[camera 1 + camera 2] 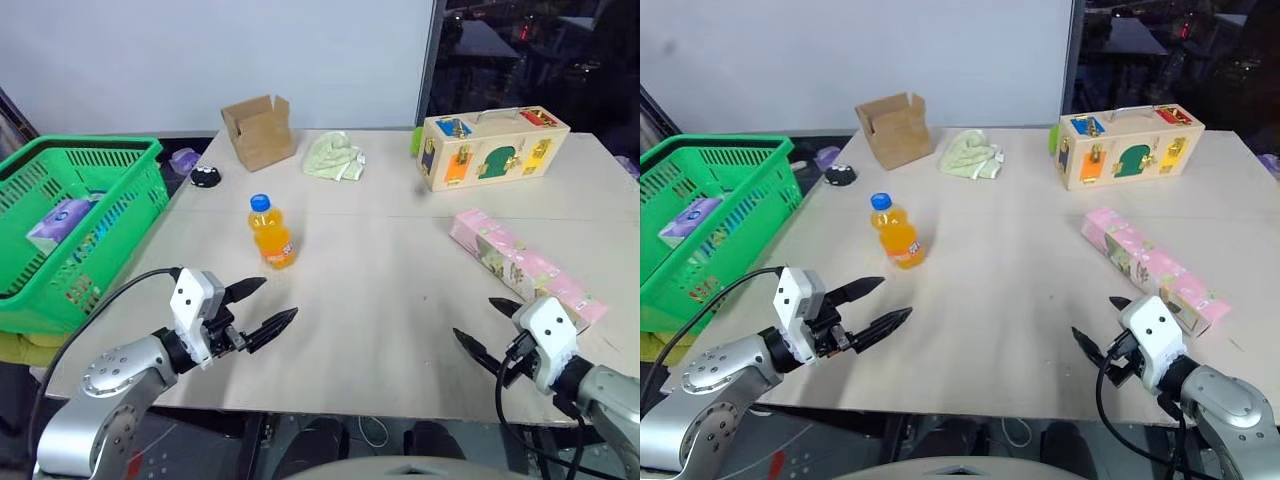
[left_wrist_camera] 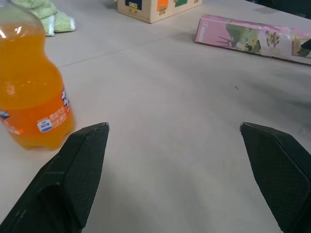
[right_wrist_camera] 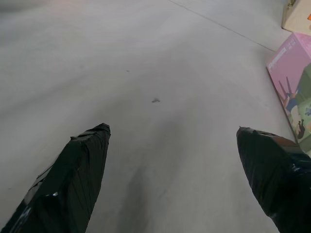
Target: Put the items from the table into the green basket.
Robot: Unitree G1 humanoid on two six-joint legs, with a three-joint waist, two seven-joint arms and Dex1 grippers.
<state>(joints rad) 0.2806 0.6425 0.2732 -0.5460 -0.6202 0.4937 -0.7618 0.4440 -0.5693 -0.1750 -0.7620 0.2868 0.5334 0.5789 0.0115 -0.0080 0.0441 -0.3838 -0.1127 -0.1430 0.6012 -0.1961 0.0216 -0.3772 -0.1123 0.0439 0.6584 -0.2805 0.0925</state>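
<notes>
I should keep my right gripper going over the pack and close it across the pack's narrow width (image 1: 562,283), as the pink pack's near end (image 1: 588,307) lies free beside its open fingers.
A small orange-drink bottle (image 1: 272,235) with a blue cap stands upright left of the table's (image 1: 380,260) middle. The long pink printed pack (image 1: 525,268) lies flat at the right, angled toward the near edge. The green basket (image 1: 110,230) stands off the table's left side. My left gripper (image 1: 280,297) hovers open near the front edge, just short of the bottle (image 2: 31,92), nothing between its fingers. My right gripper (image 1: 473,317) is open and empty too, beside the near end of the pink pack (image 3: 291,82).
Along the table's far side sit an open cardboard box (image 1: 259,130), a crumpled pale green cloth (image 1: 335,158) and a wooden toy box (image 1: 492,147). A small black object (image 1: 205,177) lies near the far left corner. A purple packet (image 1: 62,222) lies inside the basket.
</notes>
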